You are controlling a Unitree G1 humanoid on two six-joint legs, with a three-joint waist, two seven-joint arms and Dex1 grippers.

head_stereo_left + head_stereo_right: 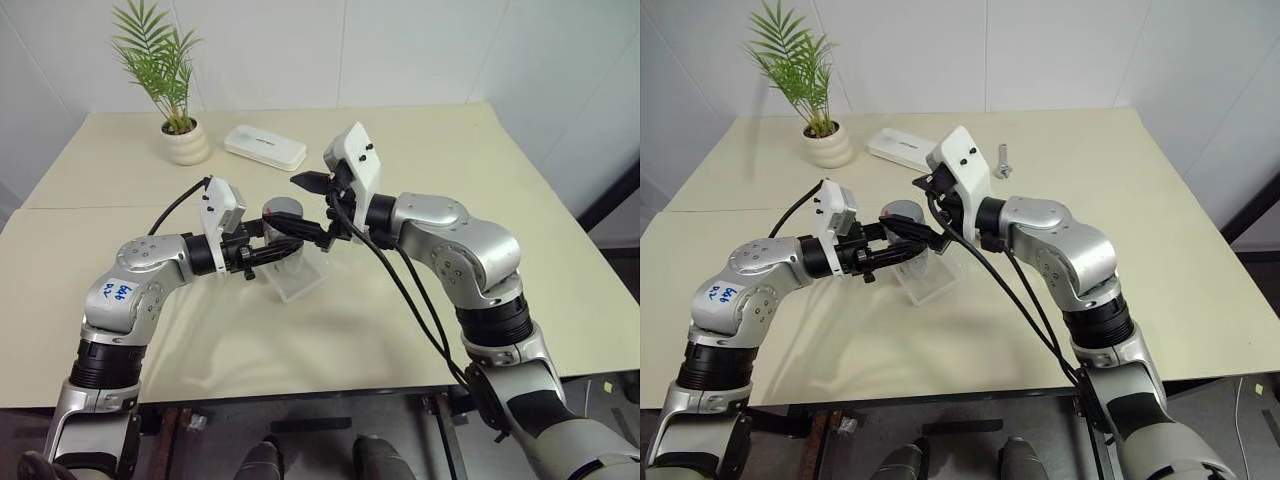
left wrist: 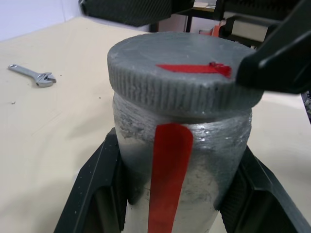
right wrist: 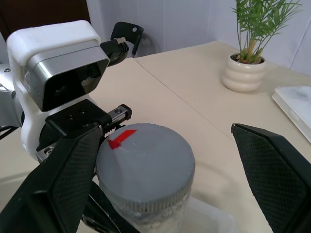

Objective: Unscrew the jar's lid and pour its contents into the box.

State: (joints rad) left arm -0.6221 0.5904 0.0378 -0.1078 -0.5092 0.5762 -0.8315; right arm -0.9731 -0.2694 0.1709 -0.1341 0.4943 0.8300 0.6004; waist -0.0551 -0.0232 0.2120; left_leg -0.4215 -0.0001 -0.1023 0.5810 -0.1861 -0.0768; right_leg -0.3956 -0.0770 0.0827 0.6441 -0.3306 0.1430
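The grey lid [image 3: 146, 162] will need repeated turns before it comes off whole when I unscrew it, because it has a deep, ridged rim [image 3: 151, 206].
The jar [image 2: 180, 194], silvery with a red strip, stands upright with its grey lid [image 3: 146, 165] on; a red mark lies across the lid's top. My left gripper [image 1: 285, 245] is shut on the jar's body, one finger [image 2: 92, 194] on each side. My right gripper [image 3: 165, 133] is open and straddles the lid: one finger [image 3: 73, 170] sits right beside the rim, the other is well apart. The clear box [image 1: 300, 280] lies on the table directly under the jar. The contents are hidden inside the jar.
A cream plant pot [image 1: 186, 142] and a white oblong case [image 1: 264, 147] stand at the table's back left. A metal wrench [image 1: 1003, 160] lies behind my right wrist.
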